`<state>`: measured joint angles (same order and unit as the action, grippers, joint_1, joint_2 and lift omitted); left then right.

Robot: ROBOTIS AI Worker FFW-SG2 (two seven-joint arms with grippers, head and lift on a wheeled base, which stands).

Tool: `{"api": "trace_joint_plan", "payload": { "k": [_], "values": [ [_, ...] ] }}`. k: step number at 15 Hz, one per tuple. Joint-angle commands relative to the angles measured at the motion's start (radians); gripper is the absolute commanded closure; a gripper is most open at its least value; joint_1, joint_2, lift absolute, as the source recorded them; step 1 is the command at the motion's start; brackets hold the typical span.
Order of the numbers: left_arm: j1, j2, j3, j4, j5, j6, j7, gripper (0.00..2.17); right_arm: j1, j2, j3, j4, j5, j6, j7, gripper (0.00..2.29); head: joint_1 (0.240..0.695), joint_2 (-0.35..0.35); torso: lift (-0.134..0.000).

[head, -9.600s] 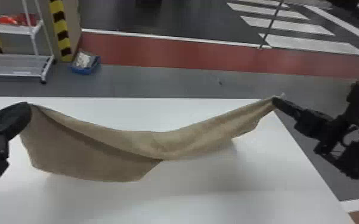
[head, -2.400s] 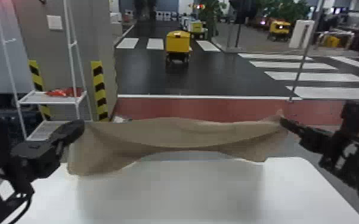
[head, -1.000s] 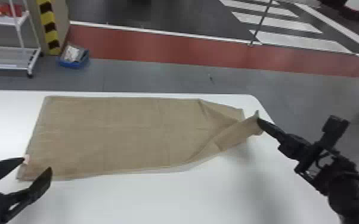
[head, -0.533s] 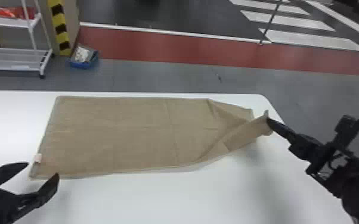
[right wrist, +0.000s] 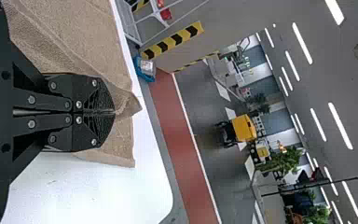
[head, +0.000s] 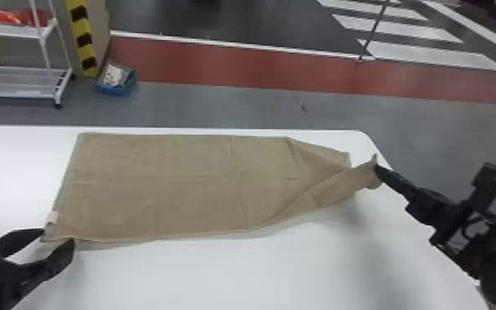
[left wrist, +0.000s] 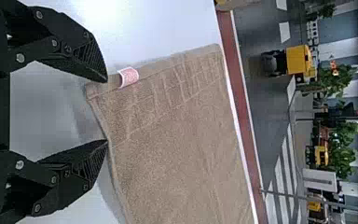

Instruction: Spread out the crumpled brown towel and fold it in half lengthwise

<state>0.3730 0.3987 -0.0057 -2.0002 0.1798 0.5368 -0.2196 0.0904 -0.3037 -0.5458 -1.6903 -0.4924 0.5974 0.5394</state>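
Note:
I expect the brown towel's near edge (head: 169,237) to come up as a straight piece when I lift both corners, because the towel's raised corner bends along a diagonal crease (head: 320,183).
In the head view my left gripper (head: 58,239) is open at the brown towel's near left corner, by its small pale tag (head: 52,216). The left wrist view has the left gripper (left wrist: 107,111) with parted fingers, the towel corner between and just beyond the tips, and the pink-white tag (left wrist: 129,77) beside one finger. The brown towel (head: 169,181) lies mostly flat, folded over at its right end. My right gripper (head: 377,169) holds that end's near corner slightly raised. In the right wrist view the right gripper (right wrist: 114,112) is shut on the towel (right wrist: 93,42).
The white table (head: 226,276) has its far edge just behind the towel and its right edge beneath the right arm. Beyond, on the floor, stand a white rack (head: 20,78) and a blue bin (head: 115,88).
Earlier both grippers held the towel up; it has come down onto the table and the left gripper has let go. In the last half second the left gripper moved to the towel's near left corner.

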Motion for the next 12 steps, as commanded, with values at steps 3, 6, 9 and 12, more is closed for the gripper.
{"api": "trace_joint_plan", "payload": {
  "k": [3,6,9,12],
  "values": [
    [0.010,-0.001,0.007,-0.014,-0.003,-0.001,0.002,0.52,0.002,0.000,-0.006,0.000,-0.003,0.000,0.001,1.30,0.695,-0.238,-0.124],
    [0.010,0.000,0.007,-0.009,-0.010,-0.001,0.003,0.52,0.002,0.000,-0.008,-0.003,-0.003,0.003,0.001,1.30,0.695,-0.237,-0.124],
    [0.007,0.000,0.006,0.012,-0.014,-0.010,0.006,0.52,0.006,0.000,-0.008,-0.005,-0.005,0.003,0.001,1.30,0.695,-0.235,-0.124],
    [0.004,0.000,0.000,0.015,-0.023,-0.007,0.002,0.65,0.012,0.000,-0.011,-0.011,-0.006,0.006,0.004,1.30,0.695,-0.231,-0.124]
  ]
}}
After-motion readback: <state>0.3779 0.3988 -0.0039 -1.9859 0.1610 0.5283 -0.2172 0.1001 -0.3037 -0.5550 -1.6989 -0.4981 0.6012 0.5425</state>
